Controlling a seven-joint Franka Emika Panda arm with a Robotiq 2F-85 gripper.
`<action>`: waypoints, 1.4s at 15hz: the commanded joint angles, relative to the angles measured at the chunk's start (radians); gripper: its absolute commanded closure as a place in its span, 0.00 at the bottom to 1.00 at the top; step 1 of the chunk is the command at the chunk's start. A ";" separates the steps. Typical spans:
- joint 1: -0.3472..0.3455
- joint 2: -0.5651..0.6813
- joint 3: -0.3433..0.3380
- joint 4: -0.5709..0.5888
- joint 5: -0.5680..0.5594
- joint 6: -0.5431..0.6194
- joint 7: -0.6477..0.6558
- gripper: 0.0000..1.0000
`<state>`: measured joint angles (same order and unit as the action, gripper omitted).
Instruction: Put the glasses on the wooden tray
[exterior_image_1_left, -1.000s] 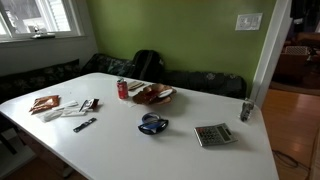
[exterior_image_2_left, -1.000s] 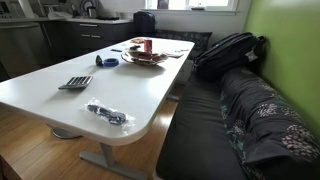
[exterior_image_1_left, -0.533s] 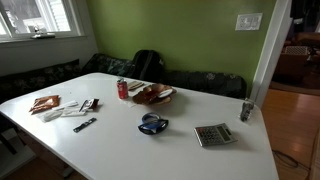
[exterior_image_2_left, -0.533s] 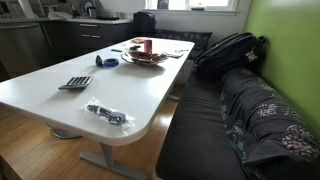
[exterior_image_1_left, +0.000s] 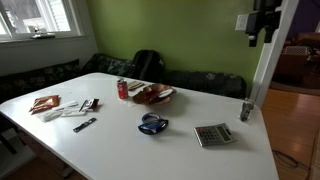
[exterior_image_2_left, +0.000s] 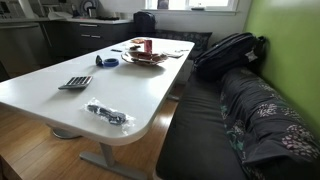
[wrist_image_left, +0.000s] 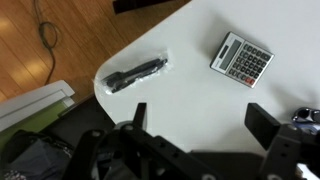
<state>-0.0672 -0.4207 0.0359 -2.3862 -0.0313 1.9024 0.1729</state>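
My open gripper should carry on moving across the clear tabletop, go down over the glasses (exterior_image_1_left: 154, 128) and close there, since they are uncovered beside the blue tape ring (exterior_image_1_left: 149, 118).
The glasses (exterior_image_1_left: 150, 119) are a small dark shape lying against the blue tape ring (exterior_image_1_left: 154, 127) in the middle of the white table. The wooden tray (exterior_image_1_left: 153, 96) sits farther back beside a red can (exterior_image_1_left: 123, 88), with things lying in it; it also shows in an exterior view (exterior_image_2_left: 143, 59). My gripper (exterior_image_1_left: 261, 30) hangs high above the table's right end, far from both. In the wrist view my gripper (wrist_image_left: 200, 125) is open and empty above bare tabletop. A dark shape (wrist_image_left: 306, 116) at the right edge may be the glasses; I cannot tell.
A grey calculator (wrist_image_left: 241, 59) and a black item in a clear bag (wrist_image_left: 133, 74) lie near the table's rounded end. A thin black stick (exterior_image_1_left: 84, 125) and packets (exterior_image_1_left: 45, 103) lie at the other end. A bench with a backpack (exterior_image_2_left: 228, 50) runs along the table.
My arm and gripper have come into an exterior view at the top right, where nothing showed before. Nothing on the table has moved.
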 joint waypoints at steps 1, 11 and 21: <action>0.054 0.245 0.068 0.159 -0.069 0.044 0.000 0.00; 0.300 0.769 0.210 0.695 -0.181 -0.116 -0.107 0.00; 0.316 0.823 0.189 0.612 -0.233 0.215 -0.202 0.00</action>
<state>0.2337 0.3450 0.2419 -1.7293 -0.2260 1.9223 0.0426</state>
